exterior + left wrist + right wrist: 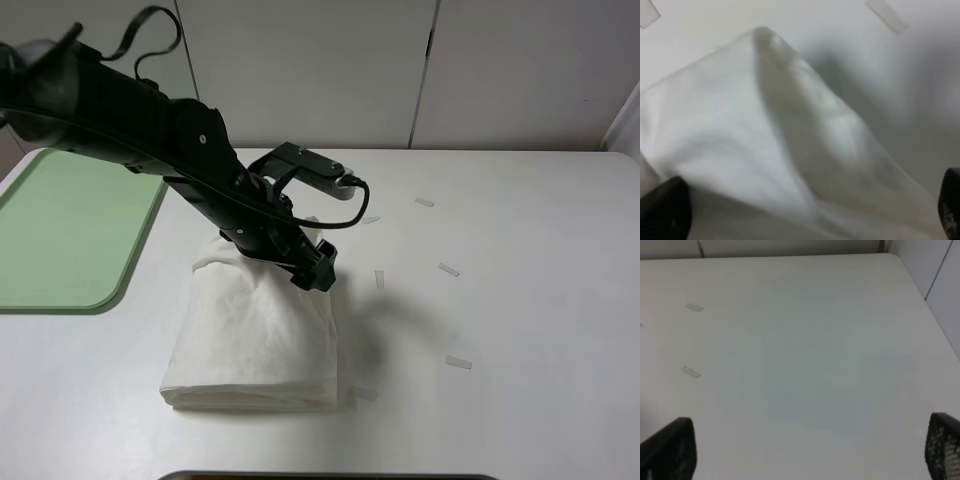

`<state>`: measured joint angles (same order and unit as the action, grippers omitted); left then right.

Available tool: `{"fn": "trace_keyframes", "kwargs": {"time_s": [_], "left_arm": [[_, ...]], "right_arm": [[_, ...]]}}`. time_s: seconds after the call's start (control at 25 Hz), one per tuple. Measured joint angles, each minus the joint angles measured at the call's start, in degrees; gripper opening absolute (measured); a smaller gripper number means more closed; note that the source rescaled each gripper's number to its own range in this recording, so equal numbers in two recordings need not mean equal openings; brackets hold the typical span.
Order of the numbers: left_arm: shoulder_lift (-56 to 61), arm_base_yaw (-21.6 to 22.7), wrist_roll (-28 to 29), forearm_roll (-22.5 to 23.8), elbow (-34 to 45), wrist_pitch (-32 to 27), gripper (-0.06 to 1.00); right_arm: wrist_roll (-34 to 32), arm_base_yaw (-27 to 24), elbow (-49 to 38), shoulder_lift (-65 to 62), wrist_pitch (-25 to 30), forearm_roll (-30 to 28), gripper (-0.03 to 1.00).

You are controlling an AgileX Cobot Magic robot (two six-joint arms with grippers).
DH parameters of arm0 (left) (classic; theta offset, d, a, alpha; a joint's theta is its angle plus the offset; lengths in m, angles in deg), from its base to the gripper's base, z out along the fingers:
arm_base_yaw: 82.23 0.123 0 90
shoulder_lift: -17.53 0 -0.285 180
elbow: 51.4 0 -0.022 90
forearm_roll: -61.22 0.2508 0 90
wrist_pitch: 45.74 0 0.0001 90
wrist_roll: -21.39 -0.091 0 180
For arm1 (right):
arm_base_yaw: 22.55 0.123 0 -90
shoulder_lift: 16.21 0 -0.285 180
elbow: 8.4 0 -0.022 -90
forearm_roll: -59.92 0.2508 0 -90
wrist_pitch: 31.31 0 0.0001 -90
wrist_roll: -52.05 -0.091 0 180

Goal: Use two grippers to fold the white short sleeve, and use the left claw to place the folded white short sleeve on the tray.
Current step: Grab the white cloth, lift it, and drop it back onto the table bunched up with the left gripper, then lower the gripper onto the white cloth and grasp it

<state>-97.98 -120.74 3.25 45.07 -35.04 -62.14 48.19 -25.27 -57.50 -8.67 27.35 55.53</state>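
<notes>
I can see my left gripper over the white short sleeve's far corner (315, 235), away from the tray. Next, I back off and take hold of its tray-side half (212, 310) first.
The white short sleeve (255, 335) lies folded into a thick rectangle left of the middle of the table. My left gripper (315, 272) reaches in from the upper left and hovers low over the white short sleeve's far right corner. In the left wrist view a raised fold of the white short sleeve (790, 130) fills the lower left, with bare table above and to the right, and the left gripper (800, 215) stands open with one dark fingertip (662, 210) at each side. The pale green tray (70, 230) sits at the left edge, with nothing on it. My right gripper (805, 450) is open over bare table, out of the high view.
Small white paper strips (449, 270) (459, 362) (425, 202) are scattered on the table right of the white short sleeve; two strips (690, 371) show in the right wrist view. White wall panels stand behind the table. A dark edge (330, 476) runs along the front.
</notes>
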Motion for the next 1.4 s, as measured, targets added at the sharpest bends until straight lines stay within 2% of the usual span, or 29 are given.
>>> {"fn": "trace_keyframes", "kwargs": {"time_s": [0.16, 0.44, 0.76, 0.92, 0.96, 1.0, 1.16, 1.4], "left_arm": [[-4.4, 0.0, -0.1, 0.0, -0.9, 4.1, 1.00], [-7.2, 0.0, -0.1, 0.0, -6.1, 3.4, 1.00], [-0.7, 0.0, 0.8, 0.0, -10.4, -5.6, 1.00], [3.8, 1.2, 4.4, 0.3, -10.5, -14.2, 1.00], [5.2, 2.5, 6.6, 1.3, -10.5, -18.7, 1.00], [5.8, 3.2, 7.4, 1.9, -10.4, -20.3, 1.00], [7.7, 6.5, 9.3, 2.6, -6.2, -21.9, 1.00], [9.5, 11.2, 10.4, 2.3, 3.3, -19.0, 1.00]], "right_arm": [[0.0, 0.0, 0.0, 0.0, 0.0, 0.0, 1.00], [0.0, 0.0, 0.0, 0.0, 0.0, 0.0, 1.00], [0.0, 0.0, 0.0, 0.0, 0.0, 0.0, 1.00], [0.0, 0.0, 0.0, 0.0, 0.0, 0.0, 1.00], [0.0, 0.0, 0.0, 0.0, 0.0, 0.0, 1.00], [0.0, 0.0, 0.0, 0.0, 0.0, 0.0, 1.00], [0.0, 0.0, 0.0, 0.0, 0.0, 0.0, 1.00], [0.0, 0.0, 0.0, 0.0, 0.0, 0.0, 1.00]]}}
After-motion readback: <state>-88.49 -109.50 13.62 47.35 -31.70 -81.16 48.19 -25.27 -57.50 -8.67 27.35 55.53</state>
